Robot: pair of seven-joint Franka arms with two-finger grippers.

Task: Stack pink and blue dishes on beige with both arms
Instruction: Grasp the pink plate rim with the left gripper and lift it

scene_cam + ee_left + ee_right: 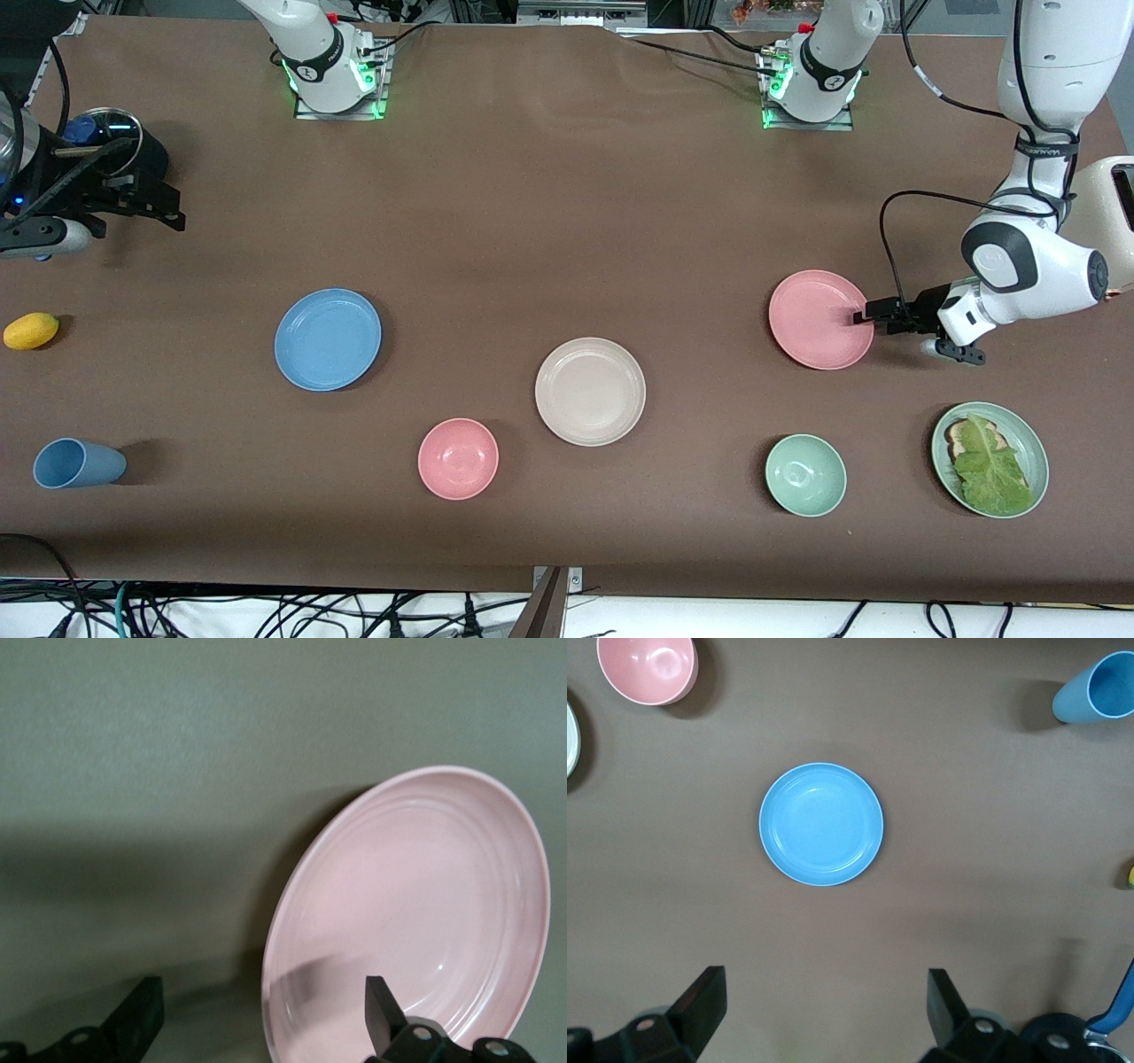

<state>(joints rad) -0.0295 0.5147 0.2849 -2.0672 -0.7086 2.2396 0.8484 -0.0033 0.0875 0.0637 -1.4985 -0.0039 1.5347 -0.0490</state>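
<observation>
The two plates' round rims look equally wide. The pink plate [819, 320] should hide the whole beige plate [590, 392] when I lower it.
The pink plate [819, 319] lies toward the left arm's end of the table. My left gripper [866, 316] is low at its edge and open. In the left wrist view the pink plate's [416, 904] rim runs between the jaws of my left gripper [261, 1005], with one finger [383, 1005] over the plate and the other outside it. The blue plate [328, 339] lies toward the right arm's end. My right gripper [164, 208] hangs high and open, holding nothing, and looks down on the blue plate [821, 824] past its own fingertips [824, 1005]. The beige plate [590, 391] sits mid-table with nothing on it.
A pink bowl [458, 458] and a mint bowl [805, 475] sit nearer the camera than the beige plate. A mint plate with lettuce [990, 459] is near the left arm. A blue cup [78, 463] lies on its side, and a yellow fruit [31, 330] sits at the right arm's end.
</observation>
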